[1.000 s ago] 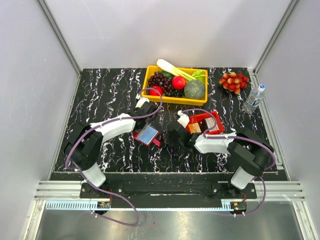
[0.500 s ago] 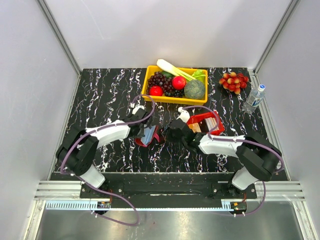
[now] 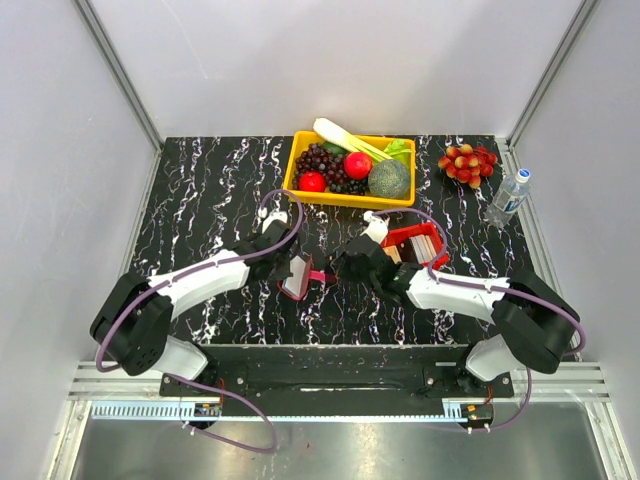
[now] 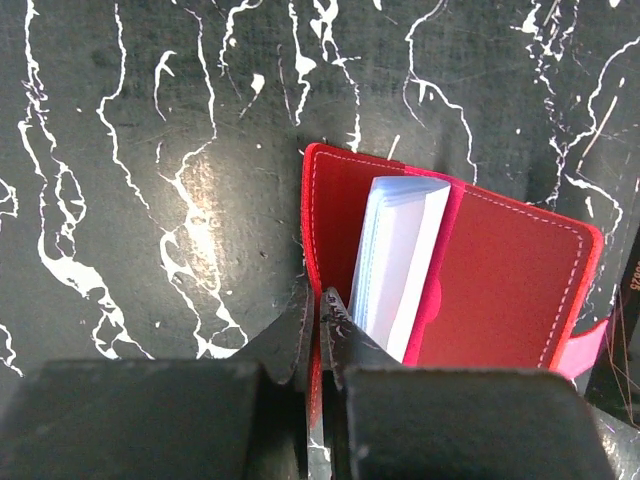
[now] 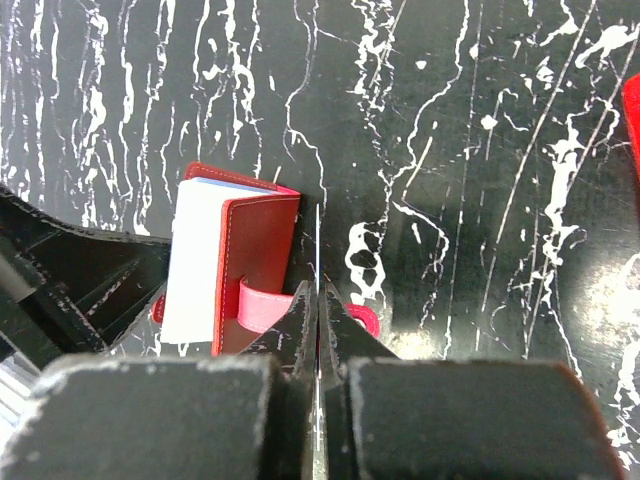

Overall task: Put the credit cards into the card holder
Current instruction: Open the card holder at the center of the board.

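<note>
The card holder's red cover (image 5: 262,250) is standing up between my card and the inner leaves (image 5: 192,262). Next, my right gripper lifts the card over the cover and brings it down among the leaves.
The dark red card holder (image 4: 500,290) stands open on the black marbled table, its pale blue-grey inner leaves (image 4: 395,260) fanned out. It also shows in the top view (image 3: 298,278) and in the right wrist view (image 5: 255,250). My left gripper (image 4: 320,300) is shut on the holder's left flap. My right gripper (image 5: 318,290) is shut on a thin card (image 5: 317,235), seen edge-on, just right of the holder by its pink strap (image 5: 265,305). In the top view the right gripper (image 3: 338,270) is close beside the holder. More cards (image 3: 422,243) stand in the red tray (image 3: 437,257).
A yellow basket (image 3: 296,165) of fruit and vegetables sits at the back centre. A bunch of red fruit (image 3: 467,162) and a water bottle (image 3: 508,197) are at the back right. The red tray is just behind the right arm.
The left gripper has taken the holder's flap and tipped the holder from lying flat up to standing open. The right gripper has stayed close beside it with the card.
</note>
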